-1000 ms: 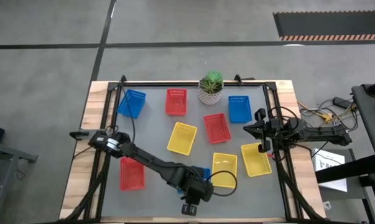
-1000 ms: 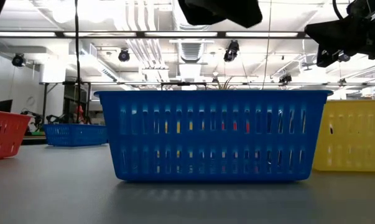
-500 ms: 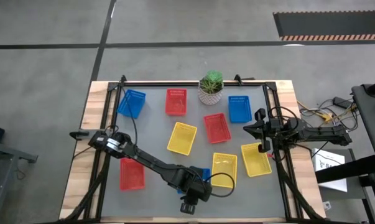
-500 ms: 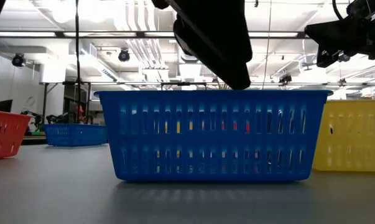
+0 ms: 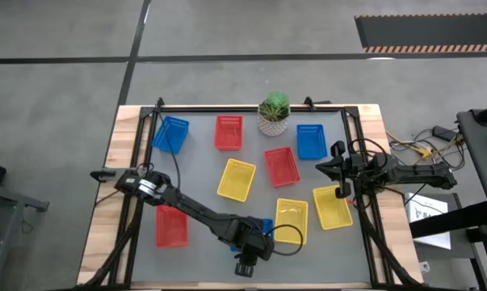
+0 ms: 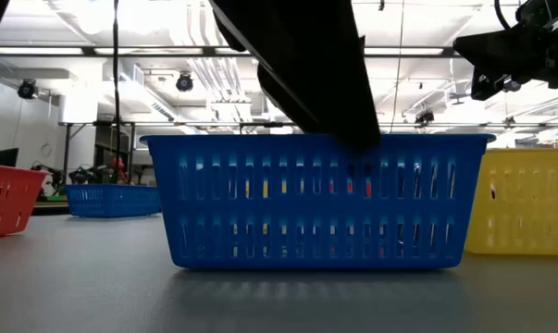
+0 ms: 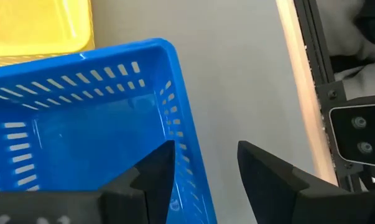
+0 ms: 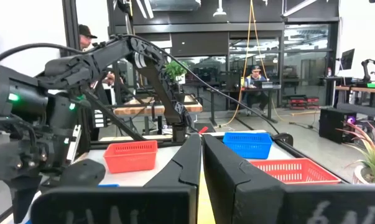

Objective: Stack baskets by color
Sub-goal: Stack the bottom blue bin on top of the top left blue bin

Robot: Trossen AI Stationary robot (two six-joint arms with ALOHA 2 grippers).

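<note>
The yellow basket [image 5: 291, 219] is right up against the blue basket's rim [image 7: 81, 56], so the yellow basket will get pushed crooked when I lift the blue basket.
A blue basket [image 7: 81, 124] stands on its base near the table's near edge [image 5: 263, 224], broadside to the low view [image 6: 316, 203]. My left gripper [image 7: 206, 149] is open and tilted down over the basket's near long wall [image 7: 184, 143]. One finger stands inside the basket and one outside, and I see no touch. In the high view the left arm [image 5: 255, 242] covers most of this basket. My right gripper [image 5: 337, 170] waits shut at the table's right side.
A yellow basket [image 5: 291, 220] sits just right of the blue one, with another [image 5: 333, 206] beyond it and a third [image 5: 237, 179] mid-table. Red baskets [image 5: 172, 225] [image 5: 281, 165] [image 5: 228, 132], blue baskets [image 5: 171, 133] [image 5: 310, 141] and a potted plant [image 5: 274, 113] stand farther off.
My left gripper has come down from above onto the blue basket near the near edge. In the low view it dropped from the top of the picture to the basket's rim. The basket has stayed where it was.
</note>
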